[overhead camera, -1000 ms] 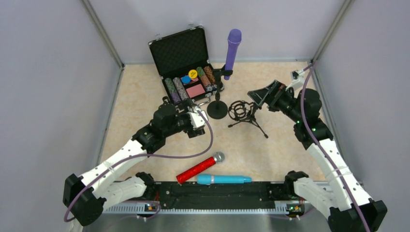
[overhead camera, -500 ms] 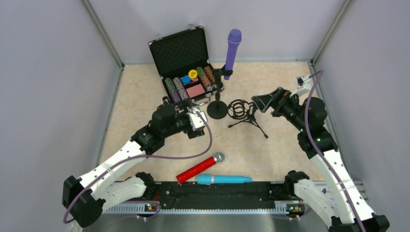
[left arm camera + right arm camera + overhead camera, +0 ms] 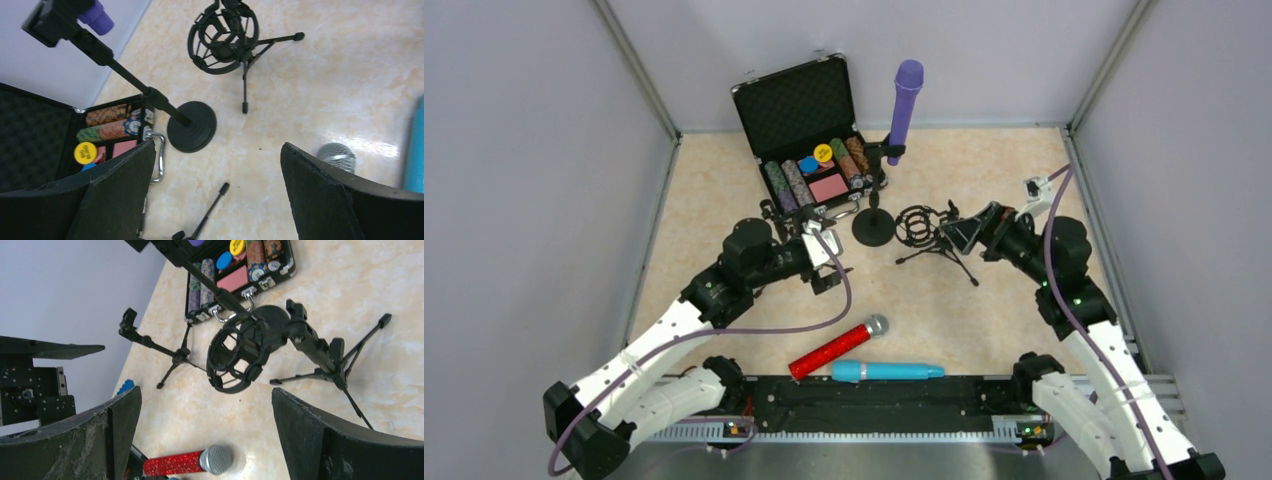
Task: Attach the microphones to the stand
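Observation:
My left gripper is open and still high over the table, and the red microphone's mesh head [image 3: 878, 325] is clear of the light blue microphone. My left gripper should go down next and close on the neck [image 3: 866, 331] behind the head.
The purple microphone [image 3: 906, 100] stands upright in the clip of the round-base stand [image 3: 874, 228]. The glittery red microphone [image 3: 836, 347] and the light blue microphone [image 3: 887, 371] lie on the floor near the front rail. A tripod stand with a black shock mount [image 3: 921, 228] stands mid-table. My right gripper [image 3: 962, 228] is open and empty just right of that mount [image 3: 237, 357], with the red microphone [image 3: 185, 463] on the floor well to its front left. My left gripper [image 3: 827, 264] is open and empty, left of the round base [image 3: 191, 126]. The red microphone's mesh head [image 3: 336, 156] shows by its right finger.
An open black case of poker chips [image 3: 809, 130] sits at the back left. A small clip tripod [image 3: 165, 347] stands beside it, close to my left gripper. Grey walls close in the back and both sides.
My right gripper has moved down and towards the near side, closer to the shock mount stand. My left arm has drawn back slightly to the near left. The microphones have not moved.

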You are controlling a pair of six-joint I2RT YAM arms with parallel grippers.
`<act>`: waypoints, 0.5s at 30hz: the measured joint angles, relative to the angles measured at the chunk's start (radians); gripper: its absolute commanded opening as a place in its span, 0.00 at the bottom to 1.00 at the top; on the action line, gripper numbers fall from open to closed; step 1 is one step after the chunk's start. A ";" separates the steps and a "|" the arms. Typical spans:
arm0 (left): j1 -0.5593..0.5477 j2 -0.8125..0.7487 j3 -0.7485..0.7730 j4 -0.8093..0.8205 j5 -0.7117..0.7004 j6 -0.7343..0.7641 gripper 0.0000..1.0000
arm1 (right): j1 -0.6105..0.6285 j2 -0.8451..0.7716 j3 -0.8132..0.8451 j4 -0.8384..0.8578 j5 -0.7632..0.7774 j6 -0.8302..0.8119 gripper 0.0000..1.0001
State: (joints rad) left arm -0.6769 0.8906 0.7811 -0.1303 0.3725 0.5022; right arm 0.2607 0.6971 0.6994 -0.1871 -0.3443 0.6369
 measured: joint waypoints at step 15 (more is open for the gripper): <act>-0.011 -0.048 -0.040 -0.119 0.106 -0.222 0.99 | 0.000 -0.048 -0.045 -0.041 -0.025 -0.032 0.98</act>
State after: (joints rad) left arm -0.6876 0.8429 0.7410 -0.2489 0.4786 0.2798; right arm 0.2607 0.6487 0.6548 -0.2283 -0.3691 0.6048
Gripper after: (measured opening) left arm 0.990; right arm 0.982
